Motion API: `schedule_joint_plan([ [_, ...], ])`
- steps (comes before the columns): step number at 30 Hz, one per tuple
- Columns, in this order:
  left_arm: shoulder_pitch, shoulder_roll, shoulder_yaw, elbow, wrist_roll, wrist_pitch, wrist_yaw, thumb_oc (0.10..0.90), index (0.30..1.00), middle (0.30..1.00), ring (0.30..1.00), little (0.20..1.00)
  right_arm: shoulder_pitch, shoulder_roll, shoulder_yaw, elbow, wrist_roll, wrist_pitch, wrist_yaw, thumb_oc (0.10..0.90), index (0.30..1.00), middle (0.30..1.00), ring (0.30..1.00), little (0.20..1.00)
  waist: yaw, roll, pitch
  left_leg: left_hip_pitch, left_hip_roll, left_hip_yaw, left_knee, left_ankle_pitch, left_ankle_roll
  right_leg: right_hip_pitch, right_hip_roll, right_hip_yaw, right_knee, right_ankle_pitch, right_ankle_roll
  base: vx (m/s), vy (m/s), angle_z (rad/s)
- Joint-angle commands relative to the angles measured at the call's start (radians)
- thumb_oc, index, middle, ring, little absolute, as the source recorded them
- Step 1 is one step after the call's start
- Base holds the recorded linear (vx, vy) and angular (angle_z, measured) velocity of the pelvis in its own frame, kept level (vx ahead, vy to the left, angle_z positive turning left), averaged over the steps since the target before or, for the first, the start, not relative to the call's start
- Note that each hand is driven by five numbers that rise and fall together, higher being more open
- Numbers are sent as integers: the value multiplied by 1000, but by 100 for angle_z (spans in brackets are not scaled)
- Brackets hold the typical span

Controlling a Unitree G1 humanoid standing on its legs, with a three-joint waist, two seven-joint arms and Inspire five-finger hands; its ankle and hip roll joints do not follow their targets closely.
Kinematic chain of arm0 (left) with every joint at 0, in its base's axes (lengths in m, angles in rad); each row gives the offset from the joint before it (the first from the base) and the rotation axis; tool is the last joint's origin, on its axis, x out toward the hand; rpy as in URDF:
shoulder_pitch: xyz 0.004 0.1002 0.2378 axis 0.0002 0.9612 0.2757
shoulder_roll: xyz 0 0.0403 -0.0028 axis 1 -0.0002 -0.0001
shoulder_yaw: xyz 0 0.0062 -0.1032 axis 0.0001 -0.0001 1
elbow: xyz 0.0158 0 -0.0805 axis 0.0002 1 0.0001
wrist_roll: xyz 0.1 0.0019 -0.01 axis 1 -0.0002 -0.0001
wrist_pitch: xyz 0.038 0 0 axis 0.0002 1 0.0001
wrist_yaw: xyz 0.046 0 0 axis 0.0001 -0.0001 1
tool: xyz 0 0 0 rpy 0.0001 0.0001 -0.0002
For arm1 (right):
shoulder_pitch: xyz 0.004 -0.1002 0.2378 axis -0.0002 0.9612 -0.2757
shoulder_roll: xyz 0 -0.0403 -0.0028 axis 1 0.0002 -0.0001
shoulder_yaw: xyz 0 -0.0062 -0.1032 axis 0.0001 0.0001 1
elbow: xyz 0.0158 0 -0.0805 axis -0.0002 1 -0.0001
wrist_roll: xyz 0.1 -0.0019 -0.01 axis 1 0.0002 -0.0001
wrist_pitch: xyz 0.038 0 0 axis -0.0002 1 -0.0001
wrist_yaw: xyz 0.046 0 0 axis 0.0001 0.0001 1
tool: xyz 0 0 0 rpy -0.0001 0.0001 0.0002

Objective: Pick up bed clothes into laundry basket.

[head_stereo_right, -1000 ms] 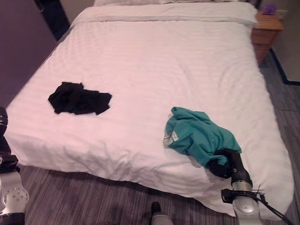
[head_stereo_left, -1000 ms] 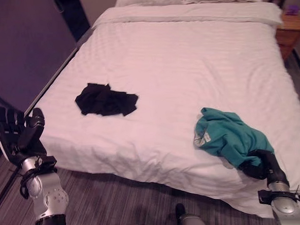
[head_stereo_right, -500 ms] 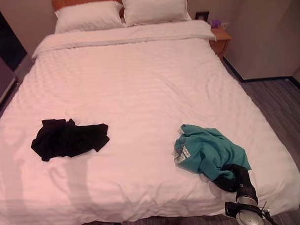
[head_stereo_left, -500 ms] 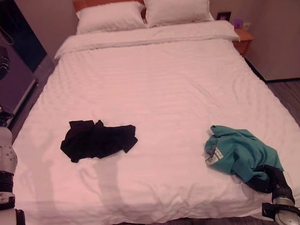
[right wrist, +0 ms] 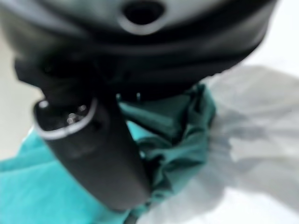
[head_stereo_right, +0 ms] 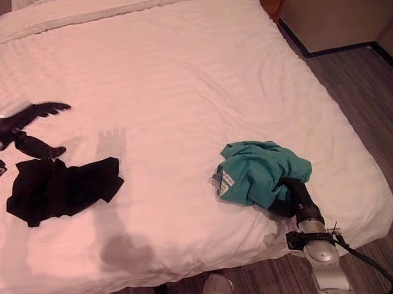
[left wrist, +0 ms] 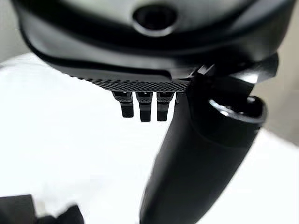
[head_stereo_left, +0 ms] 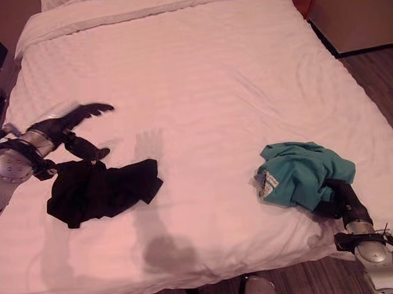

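The black garment (head_stereo_left: 98,192) will unfold into a long, hanging drape when I lift it, because a loose end (head_stereo_left: 150,181) trails from the crumpled heap.
A black garment (head_stereo_left: 101,189) lies crumpled on the near left of the white bed (head_stereo_left: 200,76). My left hand (head_stereo_left: 67,129) hovers just beyond it, open, with its fingers stretched out flat and the thumb (left wrist: 205,154) pointing down toward the cloth. A teal garment (head_stereo_left: 301,172) sits bunched near the bed's right front corner. My right hand (head_stereo_left: 339,197) is buried in its near edge. In the right wrist view the thumb (right wrist: 93,149) lies across folds of the teal cloth (right wrist: 177,140), which gather against the curled fingers.
The bed's front edge runs along the bottom of the view, and its right edge drops to striped dark flooring (head_stereo_left: 368,83). A wall with a dark skirting board (head_stereo_left: 354,25) stands at the far right. A folded duvet band (head_stereo_left: 146,10) crosses the bed's head end.
The camera has tilted down and shifted. My left hand has swung in from the floor side over the bed to the black garment. The right hand stays in the teal garment, now more bunched.
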Motion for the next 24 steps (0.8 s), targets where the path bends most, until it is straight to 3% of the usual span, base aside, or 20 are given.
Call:
schedule_joint_plan([
  [1,-99,110,115,-19,126,-3,27,800,900,900,900,900,-8,-20,-14,12,-27,21,14,400,300,300,300,300,58,6,-80,-67,-2,-2,4,57,-3,76,-80,16,130,-116,122,29,-43,9],
  [11,-87,116,115,-45,254,6,36,800,900,900,900,900,17,-22,2,6,-56,40,36,400,300,300,300,300,65,8,-90,-70,3,-19,4,57,-11,104,-67,-3,106,-127,119,15,-29,8],
  [24,120,80,309,22,240,31,41,800,900,900,900,900,32,-13,-7,-5,-56,55,42,400,300,300,300,300,70,-3,-73,-81,1,-21,4,50,-10,108,-65,-1,96,-123,120,0,0,0],
])
